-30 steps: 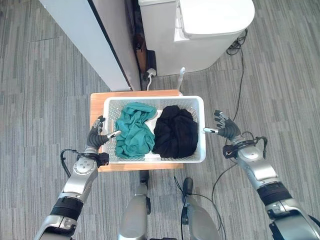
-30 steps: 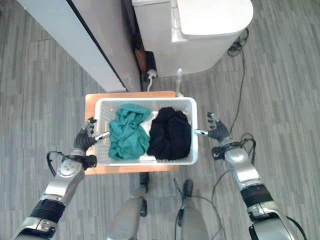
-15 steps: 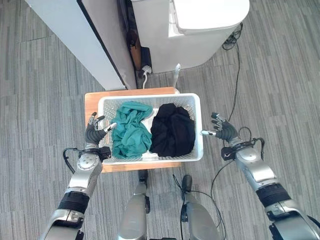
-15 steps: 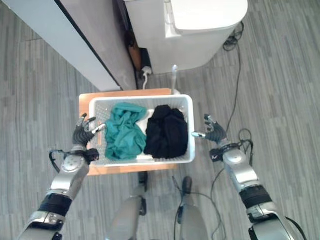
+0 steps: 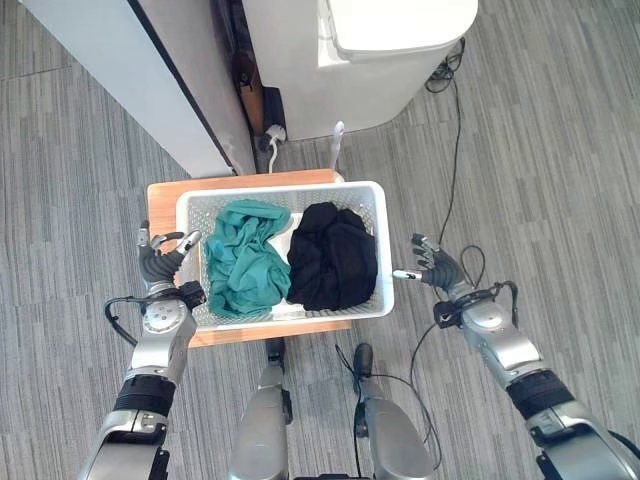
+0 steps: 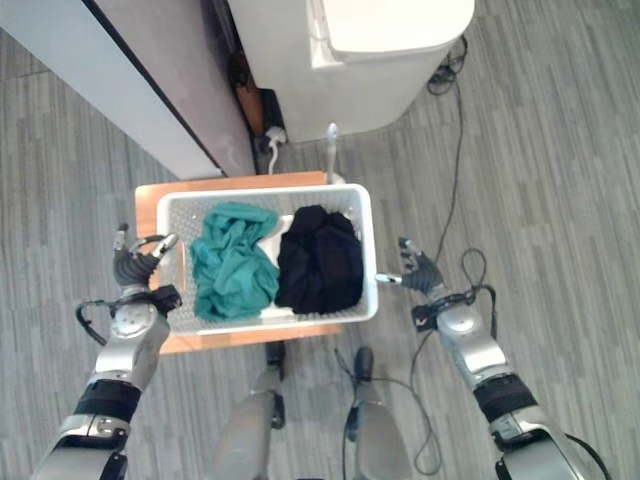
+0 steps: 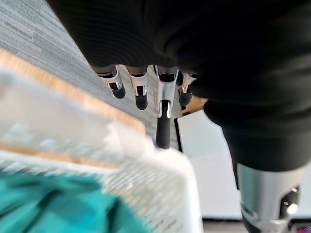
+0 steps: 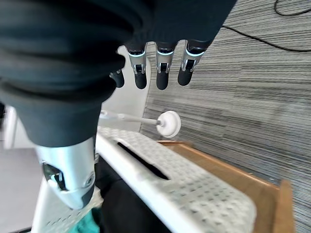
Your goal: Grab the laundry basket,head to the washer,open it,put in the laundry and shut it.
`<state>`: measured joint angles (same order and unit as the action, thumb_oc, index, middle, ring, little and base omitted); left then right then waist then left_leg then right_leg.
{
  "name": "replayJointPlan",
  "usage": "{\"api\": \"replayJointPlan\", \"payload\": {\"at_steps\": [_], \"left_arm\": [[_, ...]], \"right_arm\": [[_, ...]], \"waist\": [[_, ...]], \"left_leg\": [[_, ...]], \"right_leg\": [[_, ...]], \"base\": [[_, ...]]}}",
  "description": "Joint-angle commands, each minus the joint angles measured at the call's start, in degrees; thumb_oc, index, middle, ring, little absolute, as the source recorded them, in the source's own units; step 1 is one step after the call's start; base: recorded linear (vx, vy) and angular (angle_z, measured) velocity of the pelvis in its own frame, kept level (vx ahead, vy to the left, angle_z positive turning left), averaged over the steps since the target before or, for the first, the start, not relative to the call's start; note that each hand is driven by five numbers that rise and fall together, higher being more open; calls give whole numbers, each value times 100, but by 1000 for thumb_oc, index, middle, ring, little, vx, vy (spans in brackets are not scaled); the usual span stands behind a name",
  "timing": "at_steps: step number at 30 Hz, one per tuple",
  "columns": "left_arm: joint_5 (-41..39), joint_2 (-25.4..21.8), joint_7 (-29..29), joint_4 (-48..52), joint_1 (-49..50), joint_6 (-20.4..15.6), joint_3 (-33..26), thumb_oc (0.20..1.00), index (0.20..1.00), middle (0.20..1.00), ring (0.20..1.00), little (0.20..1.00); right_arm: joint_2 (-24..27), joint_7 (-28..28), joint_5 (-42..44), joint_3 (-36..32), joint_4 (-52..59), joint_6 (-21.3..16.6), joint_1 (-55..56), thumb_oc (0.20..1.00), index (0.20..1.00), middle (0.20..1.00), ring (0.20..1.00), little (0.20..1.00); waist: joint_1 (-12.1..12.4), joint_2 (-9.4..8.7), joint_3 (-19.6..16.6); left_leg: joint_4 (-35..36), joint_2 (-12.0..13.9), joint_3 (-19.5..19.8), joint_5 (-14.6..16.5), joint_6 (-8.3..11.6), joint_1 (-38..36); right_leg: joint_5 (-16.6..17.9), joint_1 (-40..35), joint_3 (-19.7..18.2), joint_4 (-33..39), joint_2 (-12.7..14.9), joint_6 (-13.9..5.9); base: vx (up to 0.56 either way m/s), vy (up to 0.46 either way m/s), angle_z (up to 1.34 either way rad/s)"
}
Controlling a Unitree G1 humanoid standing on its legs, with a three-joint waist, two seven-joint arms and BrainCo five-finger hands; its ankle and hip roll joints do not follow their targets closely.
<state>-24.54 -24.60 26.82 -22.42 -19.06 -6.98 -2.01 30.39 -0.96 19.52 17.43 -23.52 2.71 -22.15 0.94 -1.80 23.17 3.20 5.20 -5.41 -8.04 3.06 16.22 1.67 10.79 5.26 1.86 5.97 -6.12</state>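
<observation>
My gripper will lift and carry the basket, and the teal garment (image 5: pixel 246 262) and black garment should stay inside because they lie slumped below the basket's rim (image 5: pixel 280 191).
The white laundry basket (image 5: pixel 282 189) stands on a small wooden table (image 5: pixel 162 202). Inside it lie a teal garment (image 5: pixel 238 270) on the left and a black garment (image 5: pixel 332 256) on the right. My left hand (image 5: pixel 160 264) is open just off the basket's left end, fingers straight, thumb reaching toward the rim (image 7: pixel 116 141). At the right end my right hand (image 5: pixel 436 268) is open too, its thumb nearly at the rim, close to the handle slot (image 8: pixel 146 164). The white toilet (image 5: pixel 390 50) stands beyond the table, lid shut.
A tall white panel (image 5: pixel 110 80) with a dark edge rises at the back left, beside the toilet. A white round-headed stick (image 8: pixel 169 123) leans behind the table. Black cables (image 5: pixel 452 150) trail over the grey carpet right of the toilet.
The whole picture has shifted left and up, so the camera moved. Both hands keep their places at the basket's two ends, still open.
</observation>
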Motion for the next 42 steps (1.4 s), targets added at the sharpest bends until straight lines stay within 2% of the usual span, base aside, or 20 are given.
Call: {"api": "replayJointPlan", "payload": {"at_steps": [1, 7, 11, 14, 17, 21, 27, 36, 42], "left_arm": [[292, -378, 201, 276, 195, -364, -395, 1000, 1000, 1000, 1000, 1000], [569, -588, 6, 387, 323, -215, -525, 1000, 1000, 1000, 1000, 1000], [880, -673, -251, 147, 292, -9, -343, 1000, 1000, 1000, 1000, 1000], [1411, -807, -499, -252, 224, 232, -35, 1000, 1000, 1000, 1000, 1000], [1885, -839, -781, -415, 218, 449, 292, 1000, 1000, 1000, 1000, 1000], [2503, -837, -1129, -648, 42, 689, 801, 1000, 1000, 1000, 1000, 1000], [2500, -722, -1577, -854, -95, 828, 1347, 1000, 1000, 1000, 1000, 1000], [2285, -431, -1520, -1193, -385, 814, 1556, 1000, 1000, 1000, 1000, 1000], [1913, -196, -1479, -1886, -735, 805, 1753, 1000, 1000, 1000, 1000, 1000]], "right_arm": [[-2, 159, 93, 68, -121, -175, 190, 1000, 1000, 1000, 1000, 1000], [42, 284, -12, -34, -178, -106, 259, 1000, 1000, 1000, 1000, 1000], [36, 317, 38, -188, -11, -135, 319, 1000, 1000, 1000, 1000, 1000], [63, 301, 44, -295, 155, -192, 304, 1000, 1000, 1000, 1000, 1000], [207, 259, -444, -395, 344, -132, 244, 1000, 1000, 1000, 1000, 1000], [267, 282, -610, -498, 485, -113, 231, 1000, 1000, 1000, 1000, 1000], [336, 345, -629, -593, 505, -33, 246, 1000, 1000, 1000, 1000, 1000], [419, 318, -615, -656, 568, -41, 326, 1000, 1000, 1000, 1000, 1000], [497, 359, -631, -490, 635, -21, 151, 1000, 1000, 1000, 1000, 1000]], "waist": [[167, -124, -464], [174, -100, -550], [148, -86, -551], [127, -92, -534], [102, -85, -470], [60, -65, -371], [-8, -12, -323], [-78, -7, -311], [-127, 0, -329]], "left_leg": [[-704, 318, 248, 603, 192, 253], [-692, 308, 248, 592, 188, 270], [-726, 303, 246, 603, 180, 290], [-759, 304, 248, 614, 165, 329], [-800, 302, 273, 632, 128, 384], [-833, 300, 283, 671, 98, 392], [-895, 300, 266, 682, 82, 447], [-987, 295, 287, 715, 75, 537], [-1035, 299, 280, 717, 86, 607]], "right_leg": [[94, 868, 38, -763, 381, -22], [99, 877, 51, -756, 394, -30], [93, 906, 41, -784, 394, -34], [107, 955, 5, -803, 388, -35], [110, 1004, -8, -822, 383, -37], [92, 1041, -46, -866, 373, -41], [105, 1100, -58, -898, 369, -38], [115, 1189, -91, -938, 355, -37], [133, 1248, -118, -929, 335, -31]], "base": [[0, 0, 0], [0, 0, 0], [0, 0, 0], [-10, 6, -2], [-28, 7, -5], [0, 0, 0], [-10, 10, -4], [-3, 7, -5], [1, 7, -2]]}}
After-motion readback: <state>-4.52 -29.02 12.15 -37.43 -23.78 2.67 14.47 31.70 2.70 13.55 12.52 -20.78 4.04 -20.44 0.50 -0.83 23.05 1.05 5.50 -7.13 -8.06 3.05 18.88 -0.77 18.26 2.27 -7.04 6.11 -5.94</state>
